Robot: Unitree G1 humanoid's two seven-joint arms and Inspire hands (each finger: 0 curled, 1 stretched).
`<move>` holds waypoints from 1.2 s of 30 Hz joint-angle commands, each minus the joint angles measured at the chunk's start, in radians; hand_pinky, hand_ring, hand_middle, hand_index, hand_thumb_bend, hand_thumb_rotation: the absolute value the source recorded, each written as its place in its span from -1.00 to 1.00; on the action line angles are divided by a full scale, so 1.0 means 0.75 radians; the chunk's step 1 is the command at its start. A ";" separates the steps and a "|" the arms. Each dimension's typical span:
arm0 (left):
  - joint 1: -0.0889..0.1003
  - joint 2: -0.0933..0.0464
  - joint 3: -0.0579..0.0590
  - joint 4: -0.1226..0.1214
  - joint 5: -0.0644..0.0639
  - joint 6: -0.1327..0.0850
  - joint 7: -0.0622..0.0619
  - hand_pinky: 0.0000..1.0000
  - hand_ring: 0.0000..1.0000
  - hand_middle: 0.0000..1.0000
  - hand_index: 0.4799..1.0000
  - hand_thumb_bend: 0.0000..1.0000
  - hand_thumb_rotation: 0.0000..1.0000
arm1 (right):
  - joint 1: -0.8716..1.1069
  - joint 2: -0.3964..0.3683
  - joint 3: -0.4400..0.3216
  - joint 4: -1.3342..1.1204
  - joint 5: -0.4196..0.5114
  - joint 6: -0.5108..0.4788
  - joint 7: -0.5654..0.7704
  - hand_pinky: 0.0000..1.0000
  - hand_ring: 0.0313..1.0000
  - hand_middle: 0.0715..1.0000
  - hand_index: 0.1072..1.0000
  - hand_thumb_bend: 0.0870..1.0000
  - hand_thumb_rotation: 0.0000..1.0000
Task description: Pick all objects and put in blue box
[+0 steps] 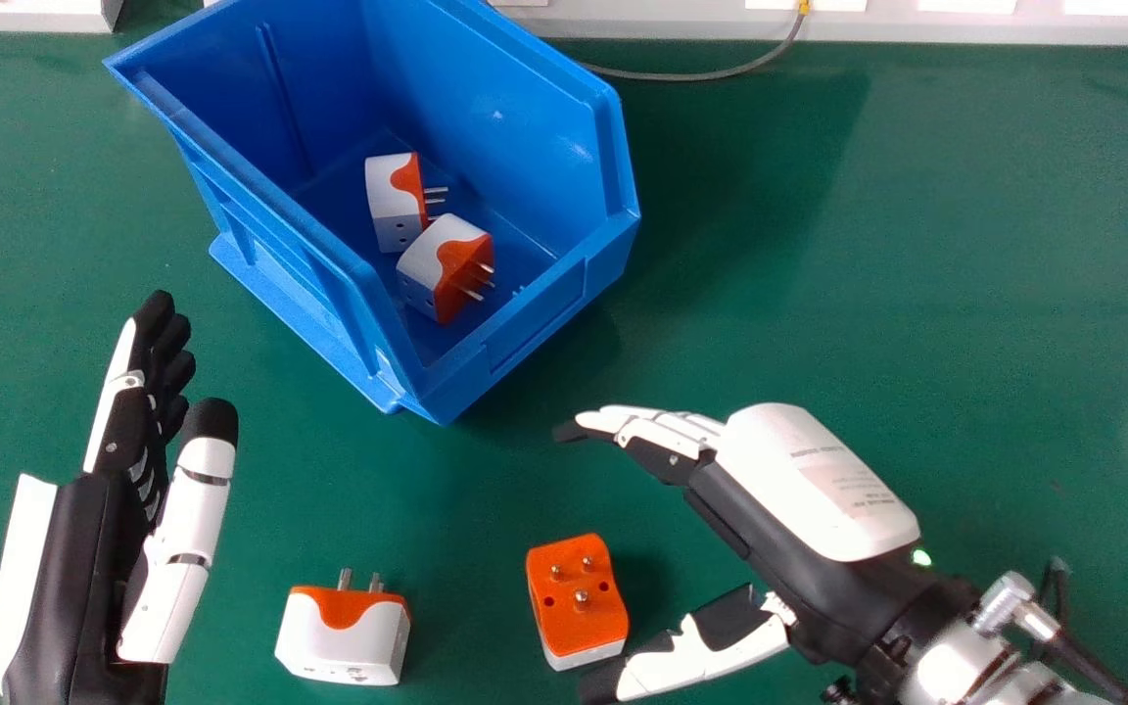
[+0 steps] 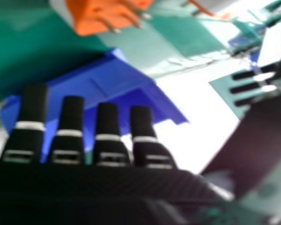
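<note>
The orange and white plug adapter (image 1: 578,600) will lie on top of the adapters in the blue box (image 1: 428,237) with its prongs up when I lower it, because those adapters are close together.
My right hand (image 1: 799,480) is open in the head view, its thumb tip near the orange face of one plug adapter (image 1: 578,595) on the table; its fingers (image 2: 107,126) are straight in the right hand view, where that adapter (image 2: 100,14) shows as well. A second white and orange adapter (image 1: 344,634) stands left of it, prongs away from me. My left hand (image 1: 123,490) is open at the left, holding nothing. Two more adapters (image 1: 394,201) (image 1: 446,267) lie inside the blue box (image 1: 515,338), which also shows in the right hand view (image 2: 103,84).
The green table (image 1: 916,294) stretches right of the box. A grey cable (image 1: 701,75) curves along the back edge, by a white rail (image 1: 916,27). The box's near corner stands between my hands, farther back.
</note>
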 commanded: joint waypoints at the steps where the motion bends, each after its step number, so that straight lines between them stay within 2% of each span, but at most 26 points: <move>1: 0.005 0.011 0.010 -0.036 -0.008 -0.012 -0.001 0.98 0.95 0.96 0.89 -0.26 0.86 | -0.026 0.008 0.008 0.006 -0.010 0.003 -0.011 0.33 0.63 0.68 0.62 0.54 -0.22; 4: 0.004 0.015 0.011 -0.038 -0.009 -0.011 -0.005 0.99 0.95 0.97 0.89 -0.25 0.87 | -0.045 0.018 0.019 0.031 -0.025 0.015 -0.006 0.33 0.62 0.67 0.61 0.53 -0.25; 7: -0.003 0.011 0.011 -0.037 -0.013 -0.009 0.000 0.99 0.95 0.97 0.89 -0.24 0.88 | -0.069 0.014 0.038 0.057 -0.049 0.018 -0.008 0.33 0.62 0.66 0.60 0.53 -0.27; 10: -0.001 0.013 0.009 -0.051 -0.017 0.013 -0.004 0.99 0.95 0.96 0.88 -0.24 0.87 | -0.099 0.015 0.060 0.089 -0.079 0.022 -0.012 0.33 0.61 0.65 0.59 0.52 -0.27; 19: -0.005 0.011 0.010 -0.059 -0.012 0.020 0.000 0.99 0.94 0.95 0.88 -0.20 0.87 | -0.130 0.025 0.121 0.101 -0.170 0.097 0.008 0.36 0.60 0.64 0.58 0.52 -0.28; 23: -0.004 0.015 0.009 -0.063 -0.015 0.017 -0.006 0.98 0.94 0.95 0.89 -0.20 0.86 | -0.133 0.024 0.150 0.100 -0.218 0.114 0.001 0.35 0.59 0.62 0.56 0.54 -0.27; 27: 0.004 0.010 0.008 -0.085 -0.007 0.046 0.002 0.97 0.94 0.94 0.89 -0.17 0.86 | -0.133 0.024 0.176 0.103 -0.255 0.121 0.001 0.33 0.56 0.60 0.53 0.54 -0.24; 30: -0.002 0.014 0.009 -0.086 -0.017 0.052 -0.005 0.98 0.95 0.95 0.89 -0.15 0.86 | -0.137 0.027 0.192 0.094 -0.280 0.156 0.039 0.33 0.56 0.59 0.53 0.52 -0.22; 33: -0.011 0.006 0.008 -0.079 -0.032 0.047 -0.003 0.99 0.95 0.95 0.89 -0.16 0.85 | -0.156 0.029 0.215 0.103 -0.320 0.192 0.063 0.33 0.56 0.59 0.53 0.52 -0.21; 35: -0.012 0.004 0.007 -0.080 -0.031 0.049 0.001 0.98 0.94 0.94 0.88 -0.17 0.82 | -0.163 0.030 0.224 0.104 -0.331 0.208 0.075 0.33 0.56 0.59 0.52 0.52 -0.20; 36: -0.009 0.006 0.008 -0.089 -0.029 0.060 0.000 0.97 0.94 0.94 0.87 -0.17 0.81 | -0.166 0.031 0.227 0.103 -0.334 0.217 0.082 0.33 0.56 0.58 0.52 0.52 -0.19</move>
